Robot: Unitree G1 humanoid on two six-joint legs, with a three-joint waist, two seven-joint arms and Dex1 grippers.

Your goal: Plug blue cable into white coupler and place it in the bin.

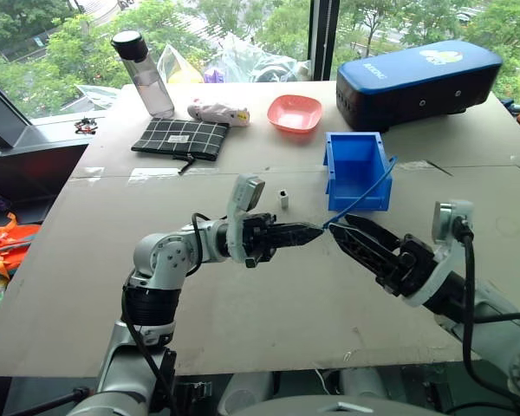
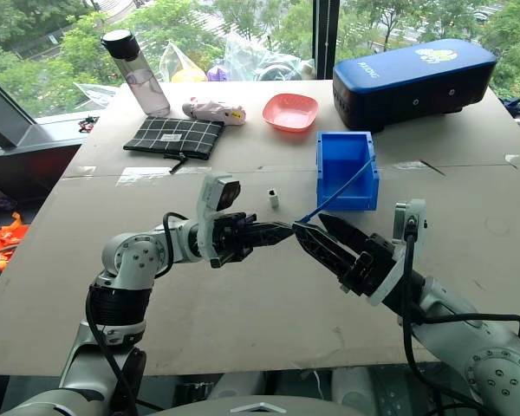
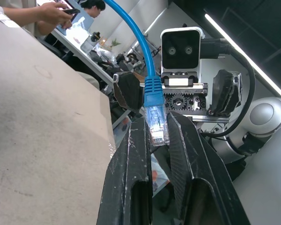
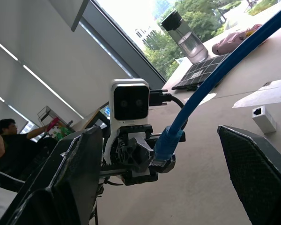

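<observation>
I expect the blue cable to keep its loose end up, and the end to swing along, when I carry the cable, because the cable juts up nearly straight from its plug.
The blue cable runs from its free end in the air above the bin down to my left gripper, which is shut on its clear plug just above the table. My right gripper faces the left one tip to tip, open, its fingers standing wide on either side of the plug end without touching it. The white coupler stands alone on the table, just beyond the left gripper and left of the bin. In the right wrist view the white coupler shows its dark socket.
Behind the bin are a large dark-blue case and a pink bowl. At the far left stand a bottle, a checked pouch and a small pink object. The table edge runs close below both arms.
</observation>
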